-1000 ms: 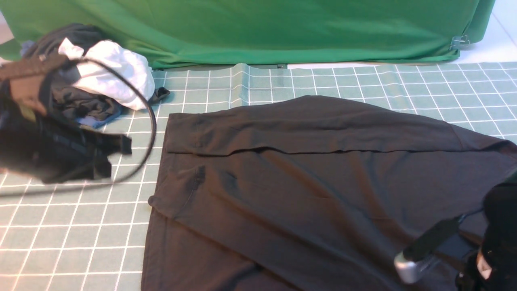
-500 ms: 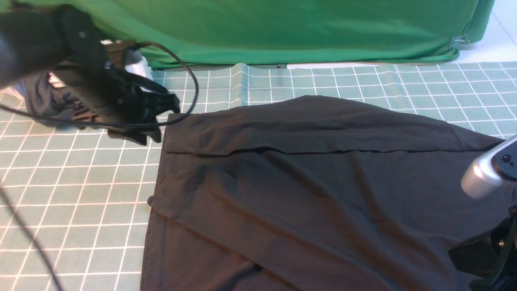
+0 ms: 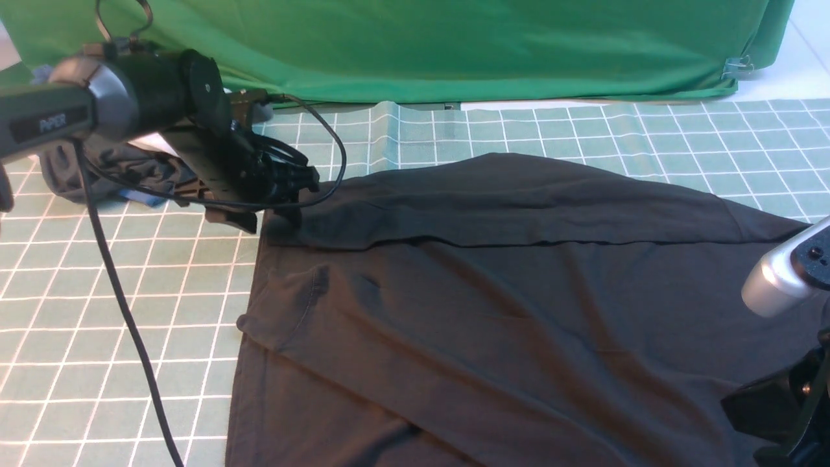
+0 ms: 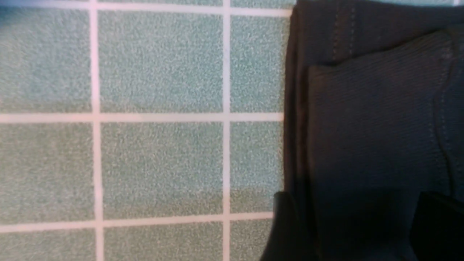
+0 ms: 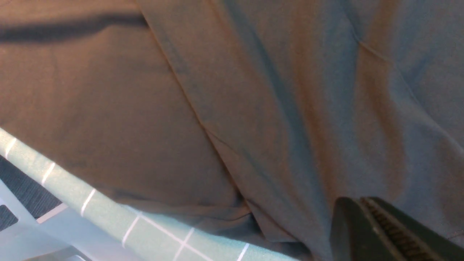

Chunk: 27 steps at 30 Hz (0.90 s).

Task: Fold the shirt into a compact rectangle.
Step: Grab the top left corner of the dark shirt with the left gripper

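I expect the folded sleeve [image 3: 482,206] to swing free across the flat shirt when I pull its cuff, because a dark gap [image 3: 424,240] runs under the sleeve's near edge.
The black shirt [image 3: 519,292] lies spread on the checked green cloth, with one sleeve folded across its far side. My left gripper [image 3: 295,194] is at the shirt's far left corner. In the left wrist view it [image 4: 362,232] stands open, its two dark fingers [image 4: 286,228] either side of the ribbed cuff [image 4: 373,119] and hem. The right arm [image 3: 778,285] shows at the right edge. In the right wrist view my right gripper [image 5: 362,206] is shut with nothing in it, high above the shirt's [image 5: 253,90] fabric near its edge.
A pile of dark and white clothes [image 3: 123,165] lies at the back left, behind the left arm. A green backdrop [image 3: 454,45] hangs along the far side. The left arm's black cable [image 3: 130,324] trails over the cloth. The table's edge [image 5: 36,214] shows in the right wrist view.
The left arm swung from over the clothes pile to the shirt's far left corner. The right arm rose at the right edge, then stayed still.
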{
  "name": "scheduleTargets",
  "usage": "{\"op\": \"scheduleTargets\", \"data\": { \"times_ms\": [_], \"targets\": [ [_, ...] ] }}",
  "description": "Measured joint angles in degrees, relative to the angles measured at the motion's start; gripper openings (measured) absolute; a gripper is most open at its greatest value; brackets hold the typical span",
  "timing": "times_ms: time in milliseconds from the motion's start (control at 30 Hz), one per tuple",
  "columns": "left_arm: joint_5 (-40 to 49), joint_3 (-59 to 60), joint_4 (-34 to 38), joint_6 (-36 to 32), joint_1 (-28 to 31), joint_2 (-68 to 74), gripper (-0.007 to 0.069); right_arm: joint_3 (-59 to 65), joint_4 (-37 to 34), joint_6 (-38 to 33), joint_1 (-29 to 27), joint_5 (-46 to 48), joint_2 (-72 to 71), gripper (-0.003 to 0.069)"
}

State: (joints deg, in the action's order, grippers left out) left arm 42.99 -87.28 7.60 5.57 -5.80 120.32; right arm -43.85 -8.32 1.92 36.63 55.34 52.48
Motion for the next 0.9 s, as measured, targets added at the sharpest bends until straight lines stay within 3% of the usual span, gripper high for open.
{"op": "scheduleTargets", "data": {
  "times_ms": [267,667,767,833,900],
  "targets": [
    [-1.06,-0.11,3.60,-1.71,0.00,0.57,0.0337,0.00,0.13,0.01,0.00,-2.08,0.00,0.0016],
    [-1.93,-0.11,4.42,-3.66,0.00,0.86,0.0309,0.00,0.17,0.07,0.00,-2.40,0.00,0.0016],
    [-1.33,-0.11,4.58,-5.10,0.00,0.90,0.0237,0.00,0.17,0.07,0.00,-2.40,0.00,0.0019],
    [-0.74,-0.11,4.69,-5.57,0.00,0.90,0.0128,0.00,0.17,0.07,0.00,-2.40,0.00,0.0019],
    [-0.68,-0.11,4.69,-5.57,0.00,0.90,0.0081,0.00,0.19,0.07,0.00,-2.40,0.00,0.0019]
  ]
}}
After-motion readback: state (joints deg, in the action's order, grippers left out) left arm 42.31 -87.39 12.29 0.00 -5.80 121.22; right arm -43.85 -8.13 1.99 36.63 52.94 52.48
